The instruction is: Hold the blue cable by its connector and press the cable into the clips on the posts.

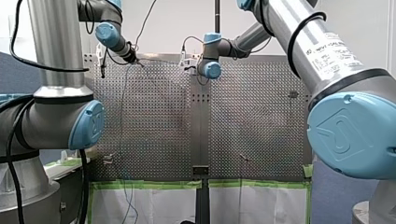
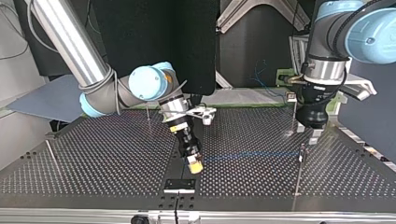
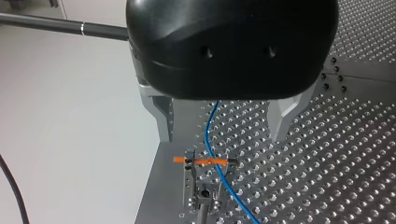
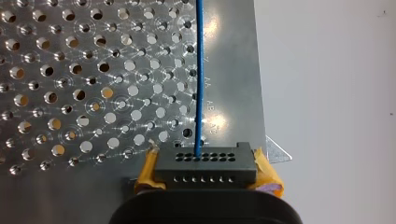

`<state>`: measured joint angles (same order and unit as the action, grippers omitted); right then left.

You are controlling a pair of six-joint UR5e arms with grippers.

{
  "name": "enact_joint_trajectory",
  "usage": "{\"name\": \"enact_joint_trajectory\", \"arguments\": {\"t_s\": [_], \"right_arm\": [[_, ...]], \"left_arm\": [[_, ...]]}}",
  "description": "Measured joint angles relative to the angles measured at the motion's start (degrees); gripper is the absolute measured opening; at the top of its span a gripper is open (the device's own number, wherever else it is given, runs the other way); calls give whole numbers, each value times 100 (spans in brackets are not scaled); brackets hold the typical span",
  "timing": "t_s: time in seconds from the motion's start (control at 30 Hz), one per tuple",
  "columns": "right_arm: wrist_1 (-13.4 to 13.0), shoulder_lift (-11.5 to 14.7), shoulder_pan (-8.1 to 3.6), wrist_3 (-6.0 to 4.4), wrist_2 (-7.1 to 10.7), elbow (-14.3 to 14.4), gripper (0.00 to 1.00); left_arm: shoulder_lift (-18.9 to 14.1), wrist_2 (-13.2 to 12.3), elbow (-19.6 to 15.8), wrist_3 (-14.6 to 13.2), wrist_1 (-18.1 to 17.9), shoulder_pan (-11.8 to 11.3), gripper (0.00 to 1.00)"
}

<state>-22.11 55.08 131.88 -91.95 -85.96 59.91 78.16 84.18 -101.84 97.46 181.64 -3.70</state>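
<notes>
I expect the blue cable to bend in a round curve at the connector when I pull it sideways, because it comes out of the connector in a smooth line.
In the right wrist view my right gripper is shut on a black connector, with a yellow pad on each side. The blue cable leaves the connector and runs straight ahead over the perforated plate. In the top view the same gripper hangs low near the table's front middle, and the cable stretches towards my left gripper. In the left wrist view my left gripper stands open, its metal fingers either side of the cable, above a post's clip with an orange part.
Thin posts stand on the perforated table: one near my left gripper, another behind it, one at the top view's left. A black block sits at the front edge under my right gripper.
</notes>
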Motion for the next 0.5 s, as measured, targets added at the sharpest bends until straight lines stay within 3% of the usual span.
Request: {"name": "enact_joint_trajectory", "arguments": {"t_s": [0.5], "right_arm": [[12,-9,6,0,0,-1,0]], "left_arm": [[7,-51,3,7,-16,96,100]]}}
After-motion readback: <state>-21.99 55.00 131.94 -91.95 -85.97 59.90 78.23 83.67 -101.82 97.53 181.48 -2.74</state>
